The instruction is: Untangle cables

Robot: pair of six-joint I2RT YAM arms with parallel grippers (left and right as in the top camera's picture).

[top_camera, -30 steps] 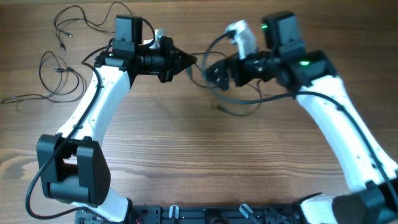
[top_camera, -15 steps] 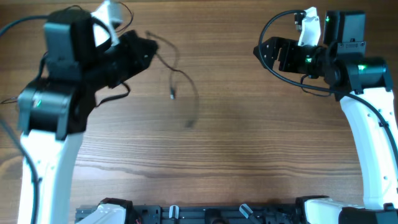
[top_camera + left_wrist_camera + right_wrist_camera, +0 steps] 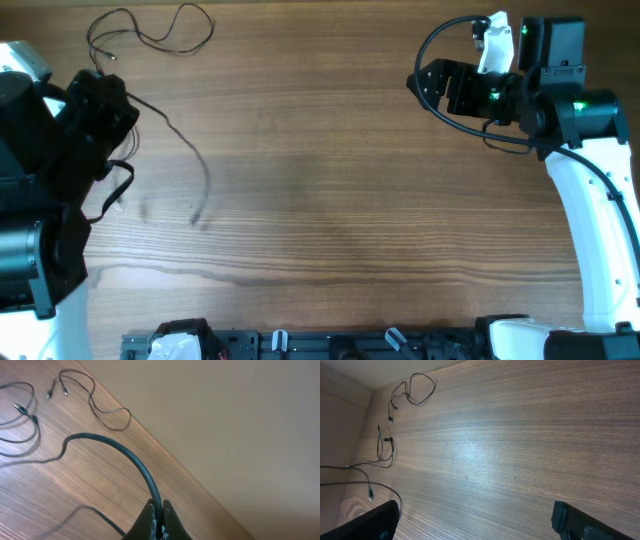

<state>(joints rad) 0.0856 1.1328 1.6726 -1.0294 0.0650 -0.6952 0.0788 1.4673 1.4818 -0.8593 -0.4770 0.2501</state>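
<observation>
The dark cable in my left gripper hangs beside the thin cable loops [image 3: 36, 430], so I should pull it back to the clear wood nearer me [image 3: 140, 255] before lowering it.
My left gripper [image 3: 122, 104] is raised at the far left and shut on a dark cable [image 3: 196, 170], which hangs from it with its free end near the table. In the left wrist view the jaws [image 3: 159, 519] pinch this cable [image 3: 134, 459] as it arcs up and left. A thin black cable [image 3: 150, 32] lies looped at the back left, and shows in the left wrist view [image 3: 102, 407] too. My right gripper [image 3: 416, 82] is open and empty at the back right; its fingers [image 3: 475, 520] stand wide apart above bare wood.
More thin cable loops [image 3: 22, 425] lie by the table's left edge, also seen in the right wrist view [image 3: 386, 446]. A black cable loop [image 3: 440, 45] curls round the right wrist. A beige wall [image 3: 240, 420] runs behind the table.
The two grippers have drawn apart from the middle. My left arm swung left and rose, carrying the dark cable. My right arm moved right earlier and has held still since.
</observation>
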